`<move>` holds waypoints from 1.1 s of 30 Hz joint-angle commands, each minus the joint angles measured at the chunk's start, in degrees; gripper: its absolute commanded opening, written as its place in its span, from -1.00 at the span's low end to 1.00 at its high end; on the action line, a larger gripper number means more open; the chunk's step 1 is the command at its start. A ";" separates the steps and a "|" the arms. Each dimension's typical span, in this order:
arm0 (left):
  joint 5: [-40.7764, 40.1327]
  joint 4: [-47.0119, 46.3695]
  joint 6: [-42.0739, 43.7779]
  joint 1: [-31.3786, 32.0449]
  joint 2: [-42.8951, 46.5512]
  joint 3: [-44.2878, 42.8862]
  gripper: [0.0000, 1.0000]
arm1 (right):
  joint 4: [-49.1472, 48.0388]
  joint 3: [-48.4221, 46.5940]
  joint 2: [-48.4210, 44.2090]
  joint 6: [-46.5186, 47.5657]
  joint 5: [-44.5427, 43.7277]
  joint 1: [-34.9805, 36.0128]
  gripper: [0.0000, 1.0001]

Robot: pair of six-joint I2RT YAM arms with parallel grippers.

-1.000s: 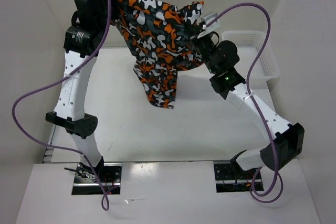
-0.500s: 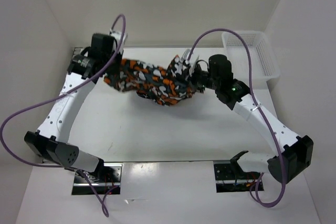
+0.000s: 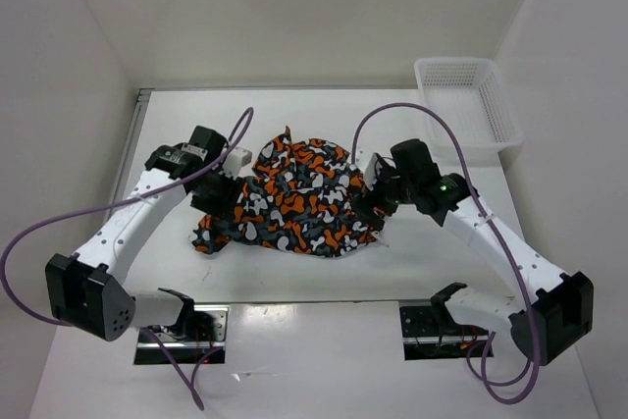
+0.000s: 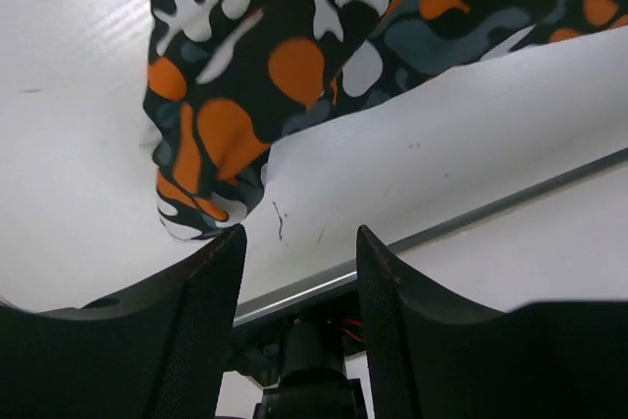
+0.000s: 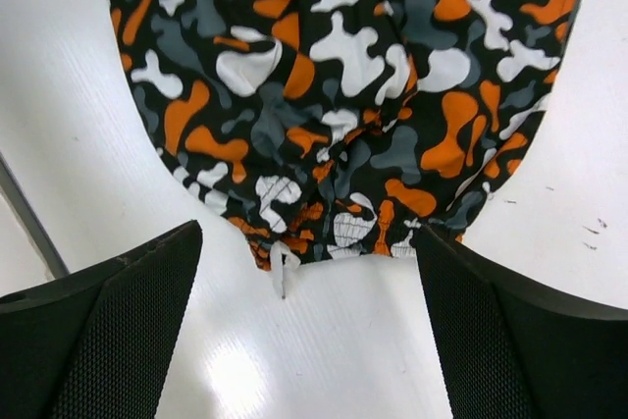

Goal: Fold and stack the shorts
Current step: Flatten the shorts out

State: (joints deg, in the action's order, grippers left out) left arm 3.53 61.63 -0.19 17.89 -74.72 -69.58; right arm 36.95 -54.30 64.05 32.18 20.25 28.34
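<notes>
The white drawstring (image 5: 283, 278) sticks out at the edge of the waistband (image 5: 276, 248), so it will drag along with the shorts when I pull them.
The shorts (image 3: 296, 201), camouflage in orange, black, grey and white, lie crumpled in a heap on the white table (image 3: 294, 125). My left gripper (image 3: 218, 199) sits low at their left edge. In the left wrist view it (image 4: 299, 242) is open, nothing between its fingers, and the shorts (image 4: 294, 46) lie just beyond the tips. My right gripper (image 3: 371, 205) is at the heap's right edge. In the right wrist view it (image 5: 309, 235) is wide open, with the waistband of the shorts (image 5: 343, 95) and a white drawstring (image 5: 282, 270) lying just ahead of its fingertips.
A white mesh basket (image 3: 483, 74) stands at the back right of the table. Purple cables loop from both arms. The table's front edge, a metal rail (image 4: 471, 218), runs close behind the left gripper.
Both arms came down from holding the shorts aloft and laid them on the table. Both grippers opened and let go of the fabric.
</notes>
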 commanded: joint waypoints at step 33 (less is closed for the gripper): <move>-3.80 -9.78 0.19 -17.36 -15.36 15.62 -0.08 | -17.09 -12.50 39.66 -19.26 12.62 -5.66 0.34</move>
State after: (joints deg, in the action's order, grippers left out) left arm -3.31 51.09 -0.21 0.49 -87.59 -52.45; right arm 18.85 -67.61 103.55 10.81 32.01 22.15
